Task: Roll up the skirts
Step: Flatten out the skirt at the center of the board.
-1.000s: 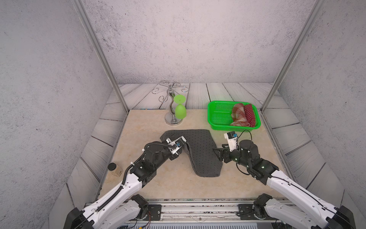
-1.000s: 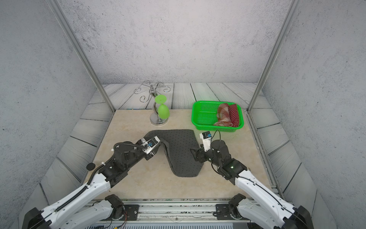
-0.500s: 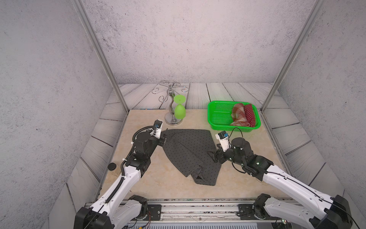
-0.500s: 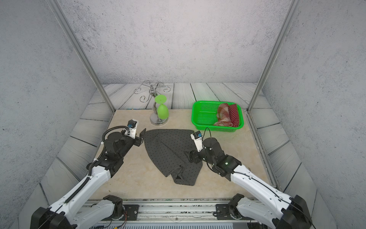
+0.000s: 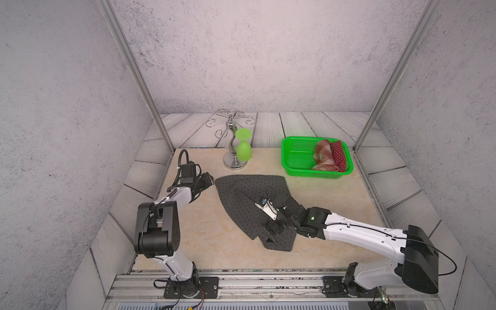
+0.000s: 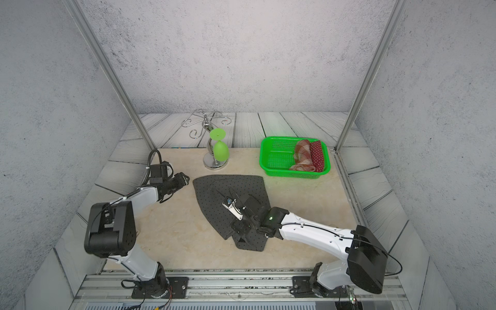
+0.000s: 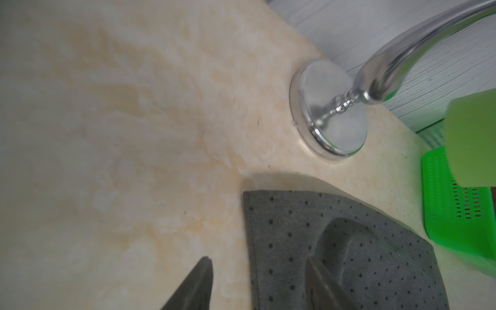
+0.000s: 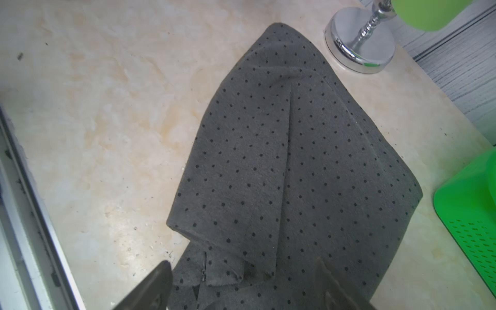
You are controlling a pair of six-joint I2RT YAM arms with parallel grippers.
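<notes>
The dark grey skirt (image 5: 268,187) will hang down as a broad sheet when I lift it with both grippers, because the folded-over side (image 8: 237,165) is loose and limp.
A dark grey skirt with black dots (image 5: 241,198) (image 6: 214,193) lies on the beige table, one side folded over itself. My right gripper (image 5: 272,228) (image 6: 240,228) hovers open over its near end; in the right wrist view the cloth (image 8: 268,161) lies flat between the spread fingers (image 8: 243,268). At the skirt's far left corner my left gripper (image 5: 210,178) (image 6: 185,178) stands open, straddling the cloth's edge (image 7: 349,255) without pinching it (image 7: 257,268). The plaid skirt (image 5: 323,155) (image 6: 303,154) and the dark red dotted skirt (image 5: 338,155) (image 6: 316,154) lie rolled in the green basket.
The green basket (image 5: 295,161) (image 6: 276,158) stands at the back right of the table. A silver stand (image 5: 233,163) (image 6: 214,163) with a green glass (image 5: 243,151) hanging from it stands just behind the grey skirt's far edge. Metal frame posts rise at both back corners.
The skirt's left side has been folded over to the right. My left gripper swung left and down to the far left corner. My right gripper moved onto the skirt's near end.
</notes>
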